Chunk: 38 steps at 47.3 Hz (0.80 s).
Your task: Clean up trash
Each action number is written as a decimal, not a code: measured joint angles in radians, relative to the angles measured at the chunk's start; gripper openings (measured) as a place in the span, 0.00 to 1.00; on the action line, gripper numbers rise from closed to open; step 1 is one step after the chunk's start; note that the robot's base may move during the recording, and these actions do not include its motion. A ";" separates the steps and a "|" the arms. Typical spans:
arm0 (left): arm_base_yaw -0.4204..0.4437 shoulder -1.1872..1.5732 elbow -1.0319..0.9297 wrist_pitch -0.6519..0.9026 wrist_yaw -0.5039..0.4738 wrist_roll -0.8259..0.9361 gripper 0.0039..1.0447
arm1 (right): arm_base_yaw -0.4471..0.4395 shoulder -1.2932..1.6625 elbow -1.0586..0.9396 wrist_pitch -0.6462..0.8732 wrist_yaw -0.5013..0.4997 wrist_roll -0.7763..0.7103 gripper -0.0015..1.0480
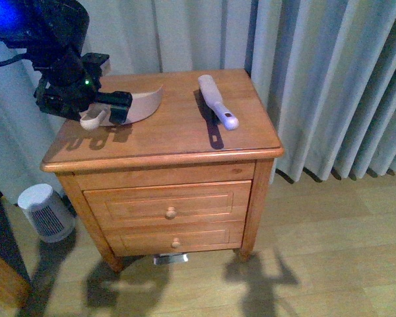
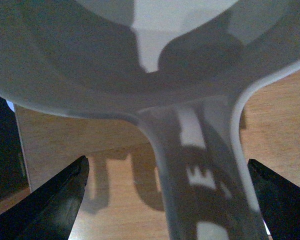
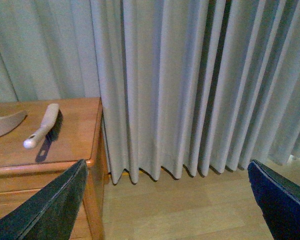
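Observation:
The pale pink dustpan [image 1: 144, 105] has a deep curved side [image 2: 140, 90] that meets the dustpan's handle, so it will hold the crumpled white paper wad snugly against that side when I carry it.
The crumpled white paper wad shows in no view. The pale pink dustpan [image 1: 140, 104] lies on the wooden nightstand [image 1: 171, 135] at its left side, its handle [image 1: 92, 119] pointing toward the left edge. My left gripper [image 1: 86, 109] is open, its jaws on either side of the dustpan handle [image 2: 200, 180] without closing on it. The white-handled brush [image 1: 216, 102] with dark bristles lies on the right half of the top; it also shows in the right wrist view [image 3: 42, 127]. My right gripper [image 3: 167, 200] is open and empty, off to the right of the nightstand, above the floor.
Grey curtains [image 1: 330, 72] hang behind and to the right of the nightstand. A small white ribbed appliance [image 1: 46, 211] stands on the wooden floor at the left. A dark furniture edge [image 1: 0, 264] is at the lower left.

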State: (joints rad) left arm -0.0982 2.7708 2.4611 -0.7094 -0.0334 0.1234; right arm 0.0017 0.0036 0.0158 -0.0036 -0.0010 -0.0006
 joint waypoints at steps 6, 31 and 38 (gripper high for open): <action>-0.002 0.039 0.072 -0.022 -0.016 0.008 0.83 | 0.000 0.000 0.000 0.000 0.000 0.000 0.93; 0.008 0.019 -0.045 0.069 -0.034 0.010 0.25 | 0.000 0.000 0.000 0.000 0.000 0.000 0.93; 0.020 -0.061 -0.165 0.145 -0.003 -0.025 0.25 | 0.000 0.000 0.000 0.000 0.000 0.000 0.93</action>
State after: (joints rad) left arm -0.0784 2.7098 2.2963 -0.5648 -0.0364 0.0982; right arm 0.0017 0.0036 0.0158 -0.0036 -0.0010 -0.0010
